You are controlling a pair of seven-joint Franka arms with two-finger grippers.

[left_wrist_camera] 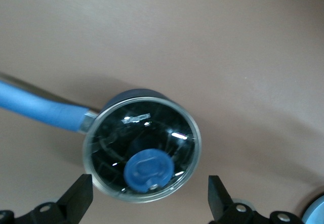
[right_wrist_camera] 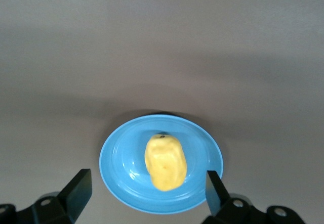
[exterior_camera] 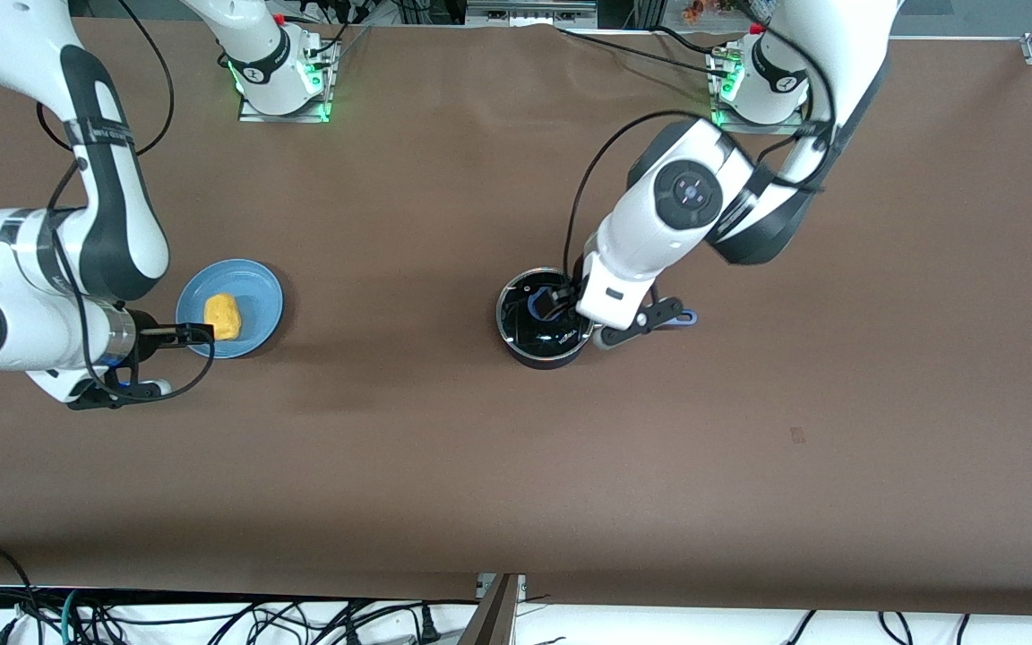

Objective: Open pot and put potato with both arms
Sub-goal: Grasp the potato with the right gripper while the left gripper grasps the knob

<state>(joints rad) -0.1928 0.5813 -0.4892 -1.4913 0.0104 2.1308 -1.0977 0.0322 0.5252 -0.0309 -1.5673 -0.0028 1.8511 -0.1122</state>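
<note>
My right gripper should carry on going down over the blue plate until its open fingers are on either side of the potato (exterior_camera: 223, 316), because they face the yellow potato across its narrow width (right_wrist_camera: 165, 162).
The black pot (exterior_camera: 536, 355) stands mid-table with its glass lid (exterior_camera: 523, 324) on and its blue handle (exterior_camera: 684, 316) pointing toward the left arm's end. My left gripper (exterior_camera: 557, 303) hangs open over the lid. In the left wrist view its fingertips (left_wrist_camera: 81, 194) straddle the lid (left_wrist_camera: 152, 128), with the blue knob (left_wrist_camera: 148, 171) between them and the handle (left_wrist_camera: 40, 107) off to one side. The yellow potato (exterior_camera: 223, 316) lies on a blue plate (exterior_camera: 252, 285). My right gripper (exterior_camera: 196, 335) is open and low over the plate's edge; the right wrist view shows the potato (right_wrist_camera: 165, 162) between its fingers.
The brown table (exterior_camera: 444, 466) stretches wide around both objects. The blue plate (right_wrist_camera: 119, 158) lies toward the right arm's end. The arm bases stand along the edge farthest from the front camera. Cables hang below the edge nearest the front camera.
</note>
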